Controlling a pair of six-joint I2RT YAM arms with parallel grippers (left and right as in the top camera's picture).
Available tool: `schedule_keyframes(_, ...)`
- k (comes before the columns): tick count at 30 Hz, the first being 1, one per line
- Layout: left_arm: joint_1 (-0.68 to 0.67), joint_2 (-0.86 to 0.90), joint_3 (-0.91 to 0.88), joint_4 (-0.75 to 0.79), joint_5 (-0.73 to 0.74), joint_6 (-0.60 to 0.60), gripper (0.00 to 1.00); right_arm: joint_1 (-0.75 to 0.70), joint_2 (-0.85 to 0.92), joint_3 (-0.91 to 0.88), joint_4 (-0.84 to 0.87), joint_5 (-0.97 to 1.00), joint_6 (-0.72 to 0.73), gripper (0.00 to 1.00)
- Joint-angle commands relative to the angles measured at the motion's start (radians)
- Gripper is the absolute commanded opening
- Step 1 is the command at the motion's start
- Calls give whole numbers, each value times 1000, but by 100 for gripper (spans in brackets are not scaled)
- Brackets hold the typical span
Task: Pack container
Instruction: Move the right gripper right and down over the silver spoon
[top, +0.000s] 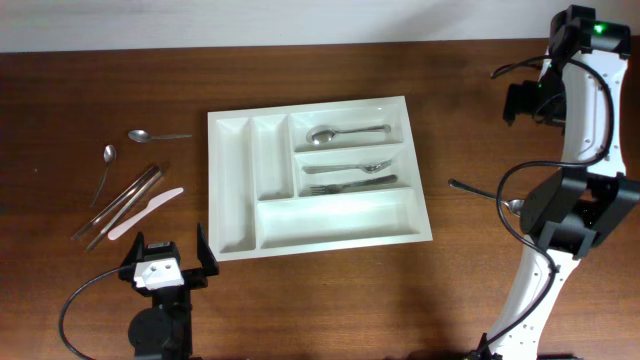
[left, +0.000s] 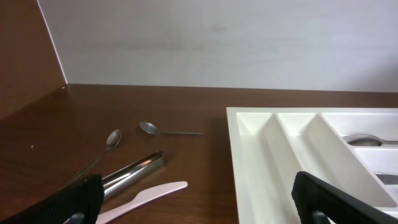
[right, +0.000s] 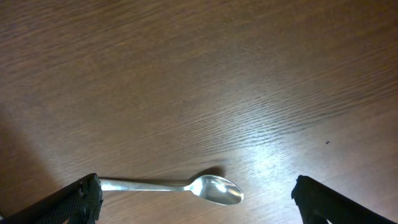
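The robot's right gripper is reaching past the metal spoon (top: 480, 192), which lies partly under the robot's arm, so next the gripper moves back, comes down and grabs the spoon by its bowl (top: 514, 206).
The white cutlery tray (top: 315, 175) lies mid-table and holds a spoon (top: 360, 166) and two forks (top: 350, 184) in its right slots. It also shows in the left wrist view (left: 298, 155). My left gripper (top: 168, 262) is open and empty at the front left, by the tray's near-left corner. My right gripper (right: 196, 202) is open and raised, out past a metal spoon (right: 214, 188) lying on the table to the right of the tray; part of this spoon shows in the overhead view (top: 478, 191).
Left of the tray lie two spoons (top: 143, 135) (top: 108, 155), metal tongs (top: 120, 205) and a pale pink plastic knife (top: 145, 212). In the left wrist view they appear as spoons (left: 149, 128) (left: 112, 139), tongs (left: 134, 169) and knife (left: 146, 196). A white wall stands behind.
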Motion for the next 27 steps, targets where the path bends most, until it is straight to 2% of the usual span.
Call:
schedule_keyframes(1,6,-7,-5,0,10,12,99,-34,-33,14,2,28,-6,99)
schedule_keyframes(11,6,-7,-5,0,10,12,99,-83,-232,-50,55,-54,-5,99)
schedule_keyframes(14,6,-7,-5,0,11,12,99,-96,-317,-203,107,-69,-5,99)
schedule_keyframes(21,6,-7,-5,0,11,12,99,-141,-544,-718,323,-172,-1,99)
schedule_keyframes(27,6,-7,-5,0,11,12,99,-214,-596,-934,405,-301,-2,99)
